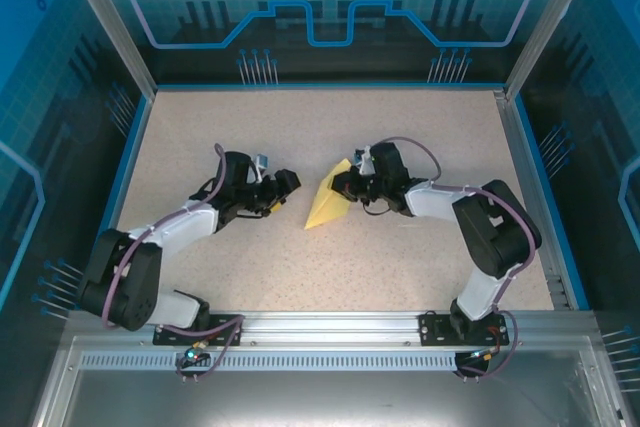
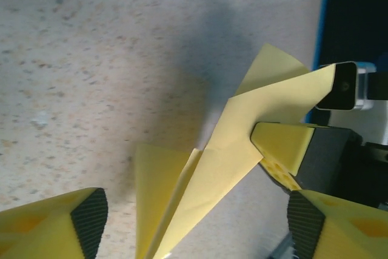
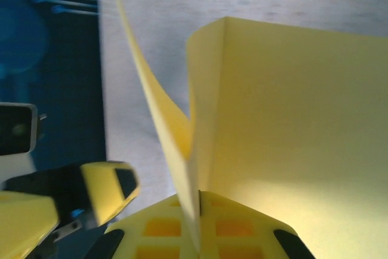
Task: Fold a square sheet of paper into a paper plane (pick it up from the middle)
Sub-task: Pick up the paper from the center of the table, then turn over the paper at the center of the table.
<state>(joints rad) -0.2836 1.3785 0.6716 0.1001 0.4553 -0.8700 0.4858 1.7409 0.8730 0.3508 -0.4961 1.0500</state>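
I should take the edge (image 1: 321, 195) facing my left gripper with that gripper and lay the plane flat, because the paper plane's folds (image 3: 191, 116) are wide open above the spot my right gripper is pinching.
The square sheet of paper shows as a folded yellow paper plane (image 1: 328, 204), a narrow pointed dart with a centre crease, its nose toward the near left of the table. My right gripper (image 1: 344, 185) is shut on the plane's wide rear end; in the right wrist view its jaws (image 3: 199, 216) pinch the centre fold, and the wings (image 3: 291, 119) spread above them. My left gripper (image 1: 283, 194) stands open just left of the plane. In the left wrist view its fingertips (image 2: 90, 213) flank the plane (image 2: 218, 174) without touching it.
The speckled beige table (image 1: 420, 277) is bounded by blue walls and an aluminium frame (image 1: 527, 157). The metal rail (image 1: 330, 325) with both arm bases runs along the near edge. Bare tabletop lies behind and in front of the grippers.
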